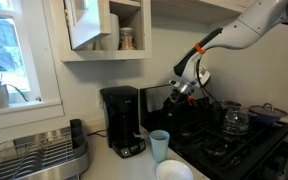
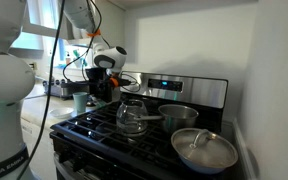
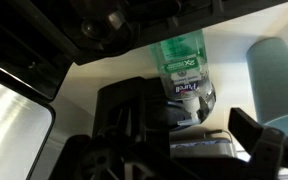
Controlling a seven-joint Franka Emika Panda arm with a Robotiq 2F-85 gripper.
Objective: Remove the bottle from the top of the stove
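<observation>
Next, my gripper turns square before it reaches down for the bottle, because it points crooked to the stove's edge [image 3: 134, 43] and the coffee maker is close by the bottle [image 3: 184, 68].
In the wrist view a slim, pale green bottle [image 3: 182, 62] with a white label stands straight ahead, at the edge of the black stove [image 3: 124, 100]. My gripper [image 3: 187, 128] is open. Its right finger [image 3: 256, 138] stands clear to the right of the bottle, and the left finger is lost against the dark coffee maker. Nothing is held. In both exterior views the gripper [image 1: 187, 88] [image 2: 104, 80] hangs low over the stove's [image 1: 234, 150] [image 2: 134, 135] corner nearest the counter. I can make out the bottle in the second of those views, at the counter's edge beside the blue cup.
A light blue cup [image 1: 160, 145] [image 3: 279, 75] and a white bowl [image 1: 174, 170] sit on the counter beside the stove. A black coffee maker [image 1: 122, 120] stands behind them. A glass kettle [image 2: 132, 115], a pot [image 2: 179, 115] and a lid [image 2: 204, 150] occupy burners. A dish rack [image 1: 34, 155] is farther off.
</observation>
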